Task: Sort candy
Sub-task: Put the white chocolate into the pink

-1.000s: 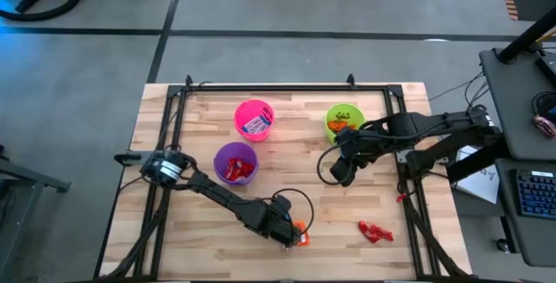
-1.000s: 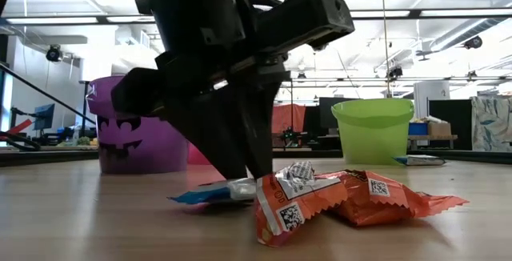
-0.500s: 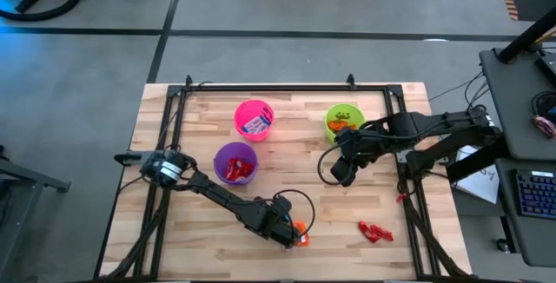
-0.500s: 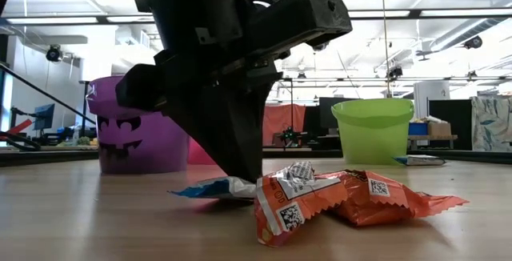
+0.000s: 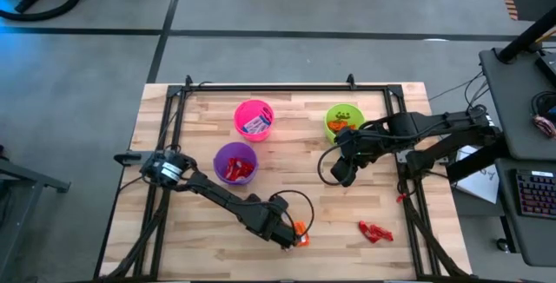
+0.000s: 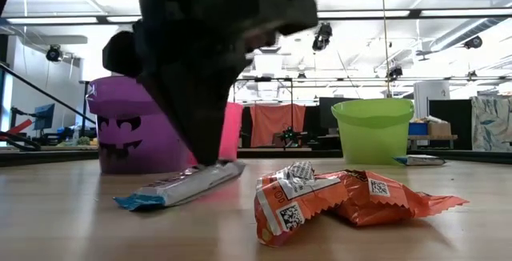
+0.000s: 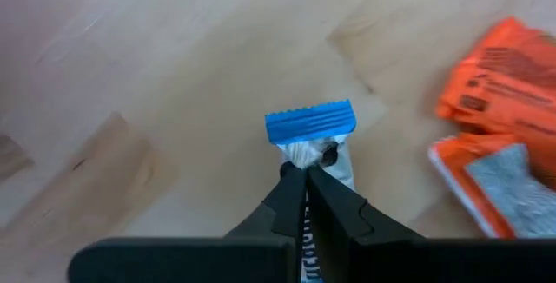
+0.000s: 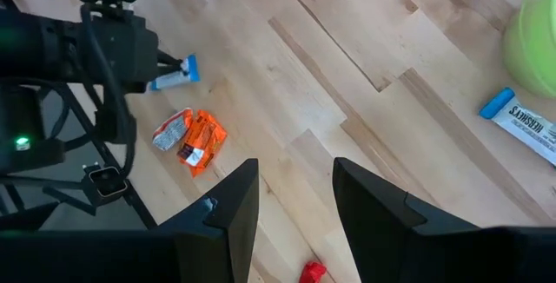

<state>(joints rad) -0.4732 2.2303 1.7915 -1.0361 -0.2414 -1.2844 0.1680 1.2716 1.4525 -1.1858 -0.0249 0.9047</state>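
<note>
My left gripper's closed fingers pinch only the top of the tilted blue-and-white bar. Next, I open them wide, lay the bar flat and move up clear of it before I grip it again.
My left gripper is at the table's near edge, shut on a slim blue-and-white bar. Just right of it lie two orange wrapped sweets, flat on the wood, also seen in the left wrist view. My right gripper hovers open over the table's right half, near the green cup. Red sweets lie near the right near corner. Another blue-and-white bar lies beside the green cup. My left gripper pinches the bar between its two fingers on the white wrapper, behind the blue crimped end. The fingers come from above, pointing down. The bar is tilted: its blue end is down at the table and the other end is raised.
The pink cup holds blue-and-white bars, the purple cup holds red sweets, and the green cup holds orange ones. A black frame runs along the table's edges. Bare wood lies between the cups and the near edge.
My left gripper has moved toward the table's left, drawing the blue-and-white bar out from beside the orange sweets. The bar now lies apart from them, tilted. The orange sweets have stayed put.
</note>
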